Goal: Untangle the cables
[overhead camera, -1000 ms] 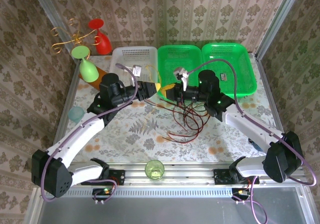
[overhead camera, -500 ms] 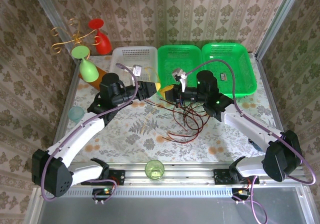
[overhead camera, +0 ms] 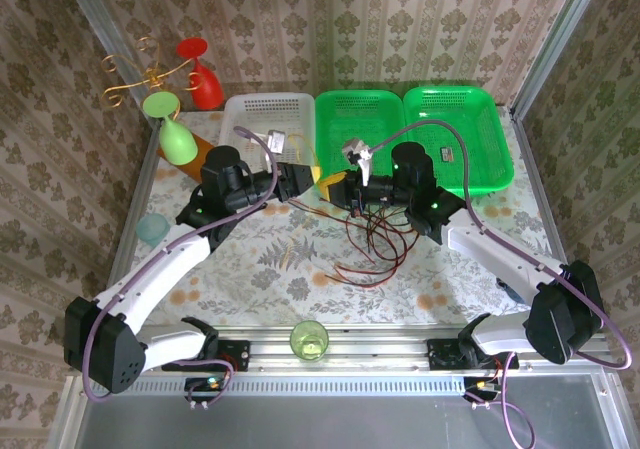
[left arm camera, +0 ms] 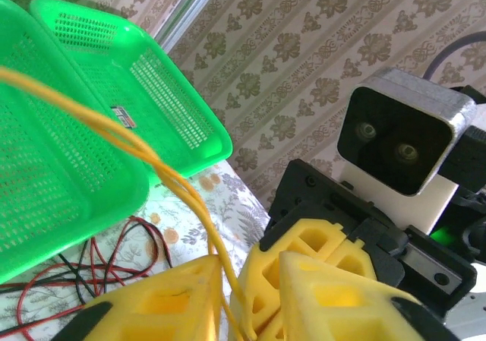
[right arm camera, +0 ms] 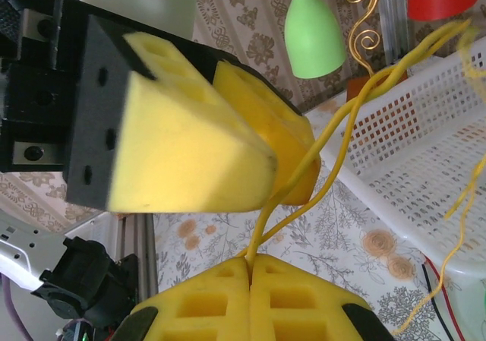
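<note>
My left gripper needs to close before my right gripper opens, because my right gripper is pinching the doubled yellow cable [right arm camera: 258, 239] and my left gripper's fingers are open around it [left arm camera: 231, 286].
Above the table's middle, my left gripper [overhead camera: 312, 177] and right gripper [overhead camera: 341, 184] meet tip to tip. The right gripper [right arm camera: 250, 259] is shut on a doubled yellow cable [right arm camera: 334, 128], pinched at the seam of its pads. That yellow cable [left arm camera: 152, 162] also runs between the fingers of my left gripper [left arm camera: 248, 259]. There it lies against one pad [left arm camera: 152, 303] with a gap to the other, so the left jaws stand narrowly open around it. Below the grippers, dark red and black cables [overhead camera: 375, 244] lie in tangled loops on the cloth [left arm camera: 91, 269].
A white basket [overhead camera: 262, 102] and two green baskets [overhead camera: 345, 99] [overhead camera: 470, 94] line the back. A green goblet [overhead camera: 176, 134] hangs upside down at the back left beside a red goblet [overhead camera: 203, 79] on a gold wire stand [overhead camera: 135, 74]. A pale cup [overhead camera: 150, 230] stands left; a green glass [overhead camera: 309, 340] stands near the front.
My left jaws have narrowed around the yellow cable. The right gripper has crept a little left toward the left one, still pinching the cable.
</note>
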Available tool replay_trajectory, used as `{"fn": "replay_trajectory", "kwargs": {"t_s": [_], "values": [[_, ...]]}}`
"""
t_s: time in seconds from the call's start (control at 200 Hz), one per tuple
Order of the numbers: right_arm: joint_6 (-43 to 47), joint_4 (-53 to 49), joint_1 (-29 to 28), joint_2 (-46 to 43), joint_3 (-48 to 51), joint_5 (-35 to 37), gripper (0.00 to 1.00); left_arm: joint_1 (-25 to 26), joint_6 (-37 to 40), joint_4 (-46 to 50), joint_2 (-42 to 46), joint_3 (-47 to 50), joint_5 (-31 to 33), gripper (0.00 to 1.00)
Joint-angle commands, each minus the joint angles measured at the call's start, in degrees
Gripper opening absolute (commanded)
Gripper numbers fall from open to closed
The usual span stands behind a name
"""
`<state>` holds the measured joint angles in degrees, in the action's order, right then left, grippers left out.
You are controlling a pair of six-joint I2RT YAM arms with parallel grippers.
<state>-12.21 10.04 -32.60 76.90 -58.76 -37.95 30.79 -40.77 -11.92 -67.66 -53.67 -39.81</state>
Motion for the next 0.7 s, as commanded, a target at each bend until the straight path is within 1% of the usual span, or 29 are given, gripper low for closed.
{"fn": "replay_trajectory", "kwargs": {"t_s": [0.0,0.115,0.19,0.255,0.32,0.335,0.35,0.355,0.405,0.455,0.505,0.57,0.695], "values": [[0.86,-0.75,-0.50,0.47,-1.81,-0.96,0.00,0.33,1.04,0.41,-0.10,-1.31,0.01,0.14],[1.05,-1.11,-0.59,0.43,-1.82,-1.02,0.00,0.33,1.31,0.97,0.07,-1.40,0.28,0.05],[1.30,-1.43,-0.71,0.38,-1.85,-1.07,0.00,0.33,1.23,0.90,0.07,-1.28,0.44,0.03],[1.47,-1.42,-0.71,0.32,-1.71,-1.15,0.00,0.35,1.22,0.86,0.07,-1.15,0.43,0.00],[1.35,-1.31,-0.71,0.18,-1.62,-1.03,0.00,0.33,1.27,0.94,0.29,-1.08,0.56,0.00],[1.34,-1.28,-0.71,0.06,-1.62,-0.99,0.02,0.35,1.25,0.94,0.28,-1.03,0.57,0.00],[1.33,-1.30,-0.71,-0.17,-1.57,-0.86,0.08,0.37,1.35,1.00,0.40,-0.97,0.56,0.00],[1.33,-1.30,-0.71,-0.17,-1.57,-0.86,0.08,0.40,1.33,1.01,0.41,-0.94,0.59,0.00],[1.47,-1.10,-0.58,-1.03,-1.15,-0.21,0.21,0.33,1.42,1.02,0.72,-0.87,0.62,0.00],[1.26,-0.64,0.08,-2.07,-0.63,-0.32,0.29,0.33,1.64,1.24,0.99,-0.77,0.66,0.00],[0.01,0.77,1.25,-3.29,0.25,-0.75,0.33,0.33,1.80,1.69,1.20,-0.78,0.61,0.00],[-2.79,3.55,3.10,-4.33,1.10,-2.81,0.36,0.34,2.02,1.99,1.38,-0.78,0.44,0.00],[-7.39,4.93,4.46,-2.88,-1.03,-6.04,0.40,0.37,2.18,2.07,1.56,-0.54,0.17,0.00]]}}
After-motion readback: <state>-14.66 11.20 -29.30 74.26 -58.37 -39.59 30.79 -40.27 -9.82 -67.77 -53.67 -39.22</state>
